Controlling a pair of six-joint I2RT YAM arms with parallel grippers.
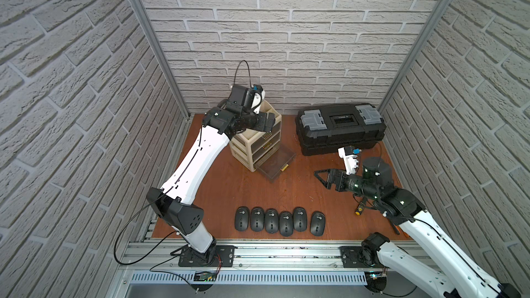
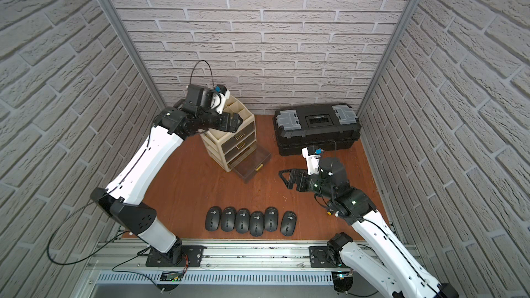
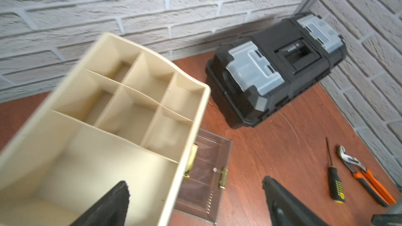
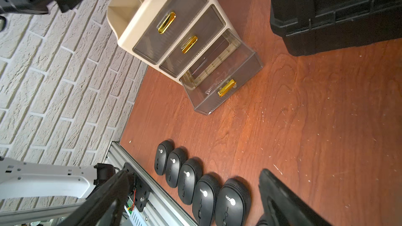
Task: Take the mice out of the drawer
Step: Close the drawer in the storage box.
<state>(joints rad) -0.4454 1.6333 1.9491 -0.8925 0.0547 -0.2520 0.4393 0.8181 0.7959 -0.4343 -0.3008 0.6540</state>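
My right gripper faces the empty bottom drawer, which sticks out toward it, so it should push the drawer's front in while my left gripper steadies the organizer.
Several black mice lie side by side in a row near the table's front edge. The smoky clear bottom drawer of the beige organizer is pulled out, and I see no mouse in it. My left gripper hovers open over the organizer's top compartments, holding nothing. My right gripper hangs open above the table to the right of the drawer, pointing left, with nothing between its fingers.
A black toolbox stands at the back right. A screwdriver and orange-handled pliers lie at the right under my right arm. The organizer's two upper drawers are shut.
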